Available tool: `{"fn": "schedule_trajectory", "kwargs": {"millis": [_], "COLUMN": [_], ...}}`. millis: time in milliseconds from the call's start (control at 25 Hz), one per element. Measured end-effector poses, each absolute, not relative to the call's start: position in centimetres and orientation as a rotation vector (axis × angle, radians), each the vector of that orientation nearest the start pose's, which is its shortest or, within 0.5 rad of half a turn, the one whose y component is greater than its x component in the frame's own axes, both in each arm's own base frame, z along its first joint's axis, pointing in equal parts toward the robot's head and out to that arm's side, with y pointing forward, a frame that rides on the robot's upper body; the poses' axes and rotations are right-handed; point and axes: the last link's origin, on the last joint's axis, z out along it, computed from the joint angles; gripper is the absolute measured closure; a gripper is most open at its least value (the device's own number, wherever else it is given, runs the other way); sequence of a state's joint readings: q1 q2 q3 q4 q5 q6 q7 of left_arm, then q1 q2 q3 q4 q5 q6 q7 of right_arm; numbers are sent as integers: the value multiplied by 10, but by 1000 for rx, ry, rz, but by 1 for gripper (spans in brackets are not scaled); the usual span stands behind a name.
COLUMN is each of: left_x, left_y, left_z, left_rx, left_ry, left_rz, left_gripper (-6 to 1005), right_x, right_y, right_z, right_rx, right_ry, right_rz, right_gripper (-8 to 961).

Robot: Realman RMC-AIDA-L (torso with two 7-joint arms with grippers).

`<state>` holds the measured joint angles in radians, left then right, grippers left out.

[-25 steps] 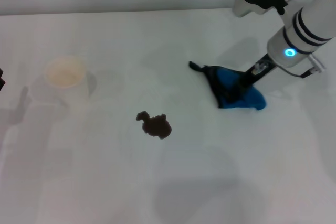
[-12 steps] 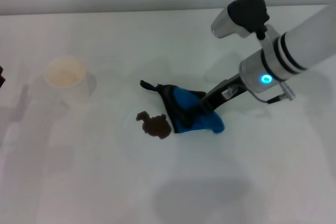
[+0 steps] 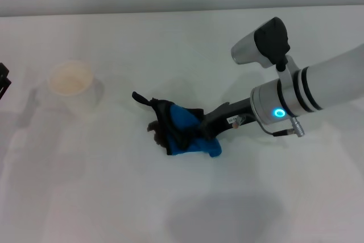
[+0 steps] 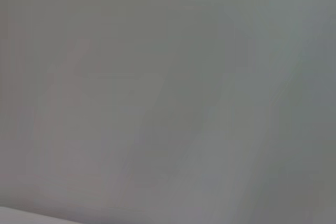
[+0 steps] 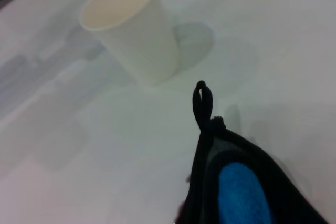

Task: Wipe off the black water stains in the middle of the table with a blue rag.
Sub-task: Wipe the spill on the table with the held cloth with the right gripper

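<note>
Next, I pull the rag toward the wall with my right gripper and then sweep toward the paper cup [image 3: 74,86], because a dark lobe of the stain [image 3: 154,127] shows past the rag's edge.
The blue rag [image 3: 183,122], bright blue with black edging and a loop at its far-left corner, lies on the white table [image 3: 102,197] near the middle. My right gripper [image 3: 206,128] is shut on the rag's right side and presses it low against the table. The rag covers most of the black water stains; only a small dark lobe [image 3: 152,126] shows at the rag's left edge. In the right wrist view the rag [image 5: 239,190] and its loop [image 5: 202,100] fill the near corner. The left arm [image 3: 3,81] is parked at the left edge.
A white paper cup [image 3: 71,82] stands upright at the left of the table, well apart from the rag; it also shows in the right wrist view [image 5: 134,30]. The left wrist view shows only a blank grey surface.
My right gripper has dragged the blue rag leftward and toward the front, from the right of the table onto the stain, which is now mostly covered.
</note>
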<state>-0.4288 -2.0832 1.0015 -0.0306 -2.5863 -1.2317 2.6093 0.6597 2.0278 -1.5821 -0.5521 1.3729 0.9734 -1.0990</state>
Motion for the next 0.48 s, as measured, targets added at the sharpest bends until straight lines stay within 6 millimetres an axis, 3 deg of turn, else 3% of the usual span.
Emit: {"fn": "schedule_trajectory", "kwargs": {"millis": [480], "left_x": [-355], "left_y": [305], "left_z": [-15], "left_rx": [-1626], "left_ry": [-813], "left_rz": [-825], "left_gripper": [123], "right_x": [236], "right_y": [342], "right_z": [-111], "right_rx": [-2804], "right_ry": [1051], "right_rz": [86], "right_gripper": [855]}}
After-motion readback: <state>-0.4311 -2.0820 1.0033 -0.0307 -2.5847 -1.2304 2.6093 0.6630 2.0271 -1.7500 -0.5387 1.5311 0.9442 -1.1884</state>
